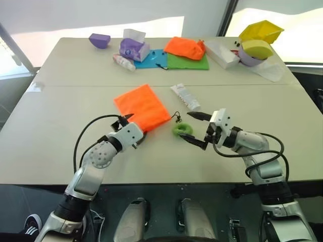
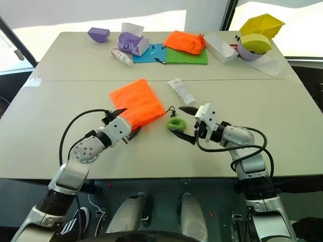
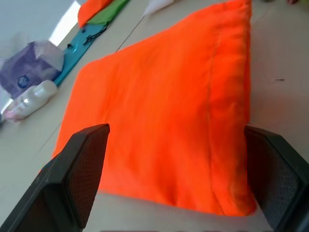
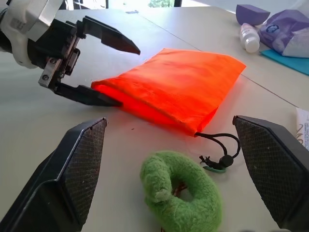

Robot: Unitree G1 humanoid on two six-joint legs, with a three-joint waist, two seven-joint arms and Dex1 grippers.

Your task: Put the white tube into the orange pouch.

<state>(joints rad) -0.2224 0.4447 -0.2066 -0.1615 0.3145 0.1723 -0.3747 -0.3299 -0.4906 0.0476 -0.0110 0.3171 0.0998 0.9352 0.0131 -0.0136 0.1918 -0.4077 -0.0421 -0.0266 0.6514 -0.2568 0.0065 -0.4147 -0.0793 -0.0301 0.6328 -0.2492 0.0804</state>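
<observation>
My gripper will lift the pouch's upper layer (image 3: 226,140) off the lower one and open the orange pouch, as a stitched hem (image 3: 210,104) runs along the pouch's edge.
The orange pouch (image 1: 141,107) lies flat in the middle of the table. Its black cord (image 1: 176,117) ends at a toggle, just short of a fuzzy green ring (image 1: 182,129) beside its right corner. The white tube (image 1: 185,97) lies on the table just behind the ring, apart from the pouch. My left gripper (image 1: 135,126) is open at the pouch's near corner, one finger above the fabric and the other at its edge (image 4: 87,94). My right gripper (image 1: 185,126) is open, its fingers (image 4: 72,169) on either side of the green ring (image 4: 181,198), holding nothing.
Along the back of the table stand a purple bowl (image 1: 99,40), a tissue pack (image 1: 134,48), a small bottle (image 1: 123,62), blue and green cloths (image 1: 187,62) under an orange bundle (image 1: 185,48), a white box (image 1: 222,53) and a yellow bin (image 1: 261,31).
</observation>
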